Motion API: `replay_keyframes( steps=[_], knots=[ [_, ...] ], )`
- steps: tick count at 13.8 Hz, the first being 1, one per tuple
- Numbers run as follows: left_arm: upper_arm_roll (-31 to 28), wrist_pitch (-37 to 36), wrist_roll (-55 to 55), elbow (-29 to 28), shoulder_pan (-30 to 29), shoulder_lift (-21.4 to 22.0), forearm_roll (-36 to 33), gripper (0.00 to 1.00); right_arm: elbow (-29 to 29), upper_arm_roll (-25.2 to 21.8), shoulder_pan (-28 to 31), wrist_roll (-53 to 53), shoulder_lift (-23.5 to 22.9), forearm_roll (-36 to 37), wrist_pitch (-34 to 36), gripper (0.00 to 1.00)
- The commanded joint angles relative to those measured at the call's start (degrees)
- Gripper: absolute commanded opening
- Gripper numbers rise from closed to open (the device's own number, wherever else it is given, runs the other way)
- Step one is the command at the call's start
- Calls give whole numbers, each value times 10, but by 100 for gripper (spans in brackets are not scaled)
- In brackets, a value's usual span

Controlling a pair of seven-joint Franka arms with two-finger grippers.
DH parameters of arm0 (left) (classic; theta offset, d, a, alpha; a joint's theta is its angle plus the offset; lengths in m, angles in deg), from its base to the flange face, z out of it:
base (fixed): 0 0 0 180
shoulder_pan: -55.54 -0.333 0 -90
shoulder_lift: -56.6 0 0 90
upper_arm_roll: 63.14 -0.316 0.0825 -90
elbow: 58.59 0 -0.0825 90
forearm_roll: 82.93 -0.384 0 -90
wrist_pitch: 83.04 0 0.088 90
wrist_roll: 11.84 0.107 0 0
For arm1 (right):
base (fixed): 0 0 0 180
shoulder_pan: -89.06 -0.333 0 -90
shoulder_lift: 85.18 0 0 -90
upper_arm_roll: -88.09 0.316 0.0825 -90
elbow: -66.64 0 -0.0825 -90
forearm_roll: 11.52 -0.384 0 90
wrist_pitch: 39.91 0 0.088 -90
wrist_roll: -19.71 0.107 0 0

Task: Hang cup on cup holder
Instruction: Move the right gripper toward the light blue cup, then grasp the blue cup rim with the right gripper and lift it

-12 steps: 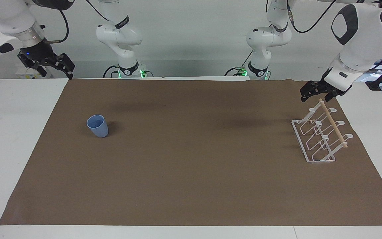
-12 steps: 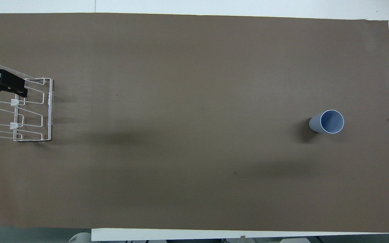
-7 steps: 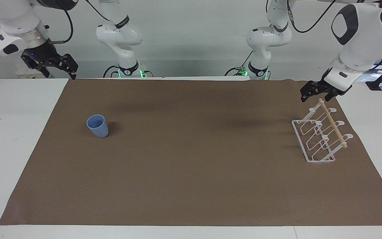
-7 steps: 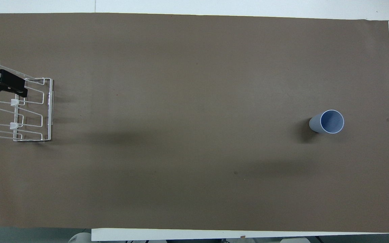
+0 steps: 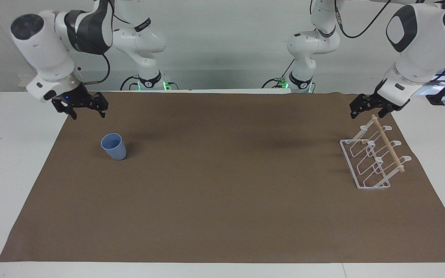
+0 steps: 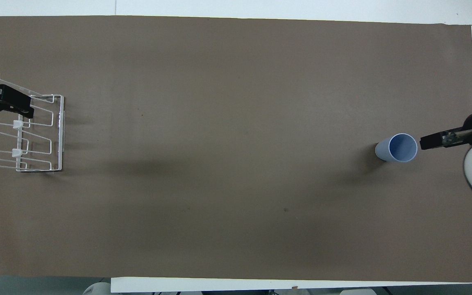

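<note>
The cup's inside [image 6: 402, 148] looks plain and even through the cup's opening, so I expect the light-blue cup [image 6: 396, 148] to be empty when I tip it.
The light-blue cup [image 5: 113, 146] stands upright, mouth up, on the brown mat toward the right arm's end; it also shows in the overhead view [image 6: 398, 148]. My right gripper [image 5: 88, 114] is open and empty, in the air over the mat's edge beside the cup, apart from it; the overhead view shows the right gripper [image 6: 428, 142] next to the cup's rim. The white wire cup holder [image 5: 373, 158] with its wooden dowel stands at the left arm's end and holds no cup [image 6: 35, 135]. My left gripper [image 5: 366, 112] is open over the dowel's end, waiting [image 6: 2, 107].
A brown mat [image 5: 222, 193] covers most of the white table [image 5: 6, 154]. White table strips show at both ends and along the edge farthest from the robots. Two more robot arms stand at the back of the table.
My right arm has swung down and inward from off the table's end to the mat's edge beside the cup. The cup, the holder and the left arm have not moved.
</note>
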Motion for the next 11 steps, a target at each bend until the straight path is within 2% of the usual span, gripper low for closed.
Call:
replay_keyframes(
  steps=[1,5,7,9,11],
  knots=[
    [0,-14,-1,-4,6,9,-6,100,56,1,25,-50,-24,-11,-78,95],
    [0,-23,6,-29,1,28,-5,100,64,2,26,-50,-63,-11,-120,90],
    [0,-20,2,-30,-1,28,-5,100,85,2,28,-53,-76,-12,-157,83],
    [-1,-19,-1,-31,1,29,-5,100,92,2,26,-50,-80,-11,-175,63],
    [0,-20,0,-31,-1,29,-5,100,92,2,24,-49,-84,-11,-176,33]
  ],
)
